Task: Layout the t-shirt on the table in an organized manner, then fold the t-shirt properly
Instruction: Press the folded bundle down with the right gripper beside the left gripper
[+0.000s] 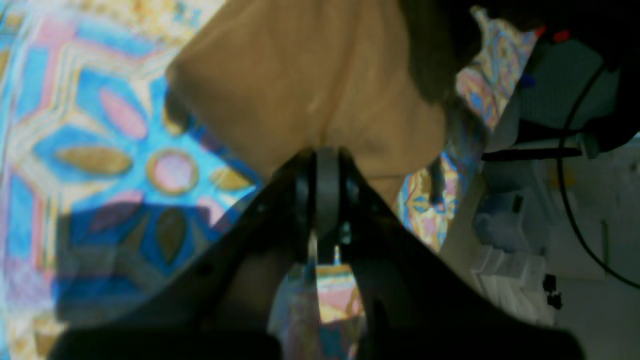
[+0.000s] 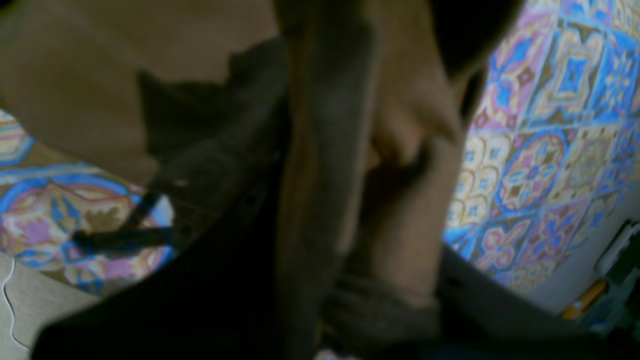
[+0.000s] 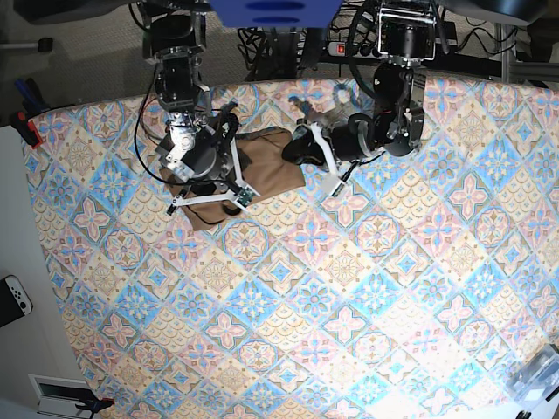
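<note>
My right gripper should keep moving the low-held fold toward the t-shirt's end (image 3: 292, 177), which my left gripper is pinning down, and let go of the fold over the t-shirt (image 3: 267, 181).
The brown t-shirt (image 3: 266, 170) lies bunched at the far left of the patterned table (image 3: 349, 288), stretched between both arms. In the left wrist view my left gripper (image 1: 325, 155) is shut, its black jaws pinched together on an edge of the t-shirt (image 1: 300, 75) just above the tablecloth (image 1: 100, 150). In the base view the left gripper (image 3: 295, 150) sits at the shirt's right end. My right gripper (image 2: 325, 200) is shut on a thick fold of the t-shirt (image 2: 75, 75), which runs up between its jaws over the table (image 2: 540, 150). The right gripper (image 3: 238, 199) is at the shirt's near-left corner.
A black controller (image 3: 13, 297) lies on the white surface left of the table. Red-handled tools (image 3: 26, 127) sit at the far left corner. A clear container (image 3: 537, 375) stands at the near right corner. White boxes (image 1: 510, 260) and cables lie beyond the table's edge.
</note>
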Controlling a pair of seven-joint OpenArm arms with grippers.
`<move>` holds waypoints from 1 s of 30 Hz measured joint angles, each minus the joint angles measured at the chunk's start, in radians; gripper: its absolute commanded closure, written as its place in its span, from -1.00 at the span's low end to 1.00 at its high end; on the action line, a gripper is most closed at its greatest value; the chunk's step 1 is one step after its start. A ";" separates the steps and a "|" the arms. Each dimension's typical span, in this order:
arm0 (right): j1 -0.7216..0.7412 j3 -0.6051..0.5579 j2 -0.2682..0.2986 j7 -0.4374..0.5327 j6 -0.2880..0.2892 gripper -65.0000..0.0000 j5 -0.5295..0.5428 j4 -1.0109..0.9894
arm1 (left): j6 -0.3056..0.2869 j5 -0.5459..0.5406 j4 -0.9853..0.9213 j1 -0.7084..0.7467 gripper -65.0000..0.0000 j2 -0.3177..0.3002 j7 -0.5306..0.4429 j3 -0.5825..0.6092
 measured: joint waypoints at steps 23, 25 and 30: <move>0.000 -0.126 0.002 0.072 0.000 -0.19 0.001 -0.006 | 0.008 -0.268 0.022 0.036 1.00 -0.130 0.009 0.037; 0.000 -0.127 0.002 0.071 0.000 -0.21 0.001 -0.006 | 0.005 -0.320 0.051 0.061 1.00 -0.160 0.010 0.037; 0.000 -0.152 0.004 0.068 0.000 -0.21 -0.005 -0.006 | 0.003 -0.353 0.126 0.069 1.00 -0.197 0.000 0.027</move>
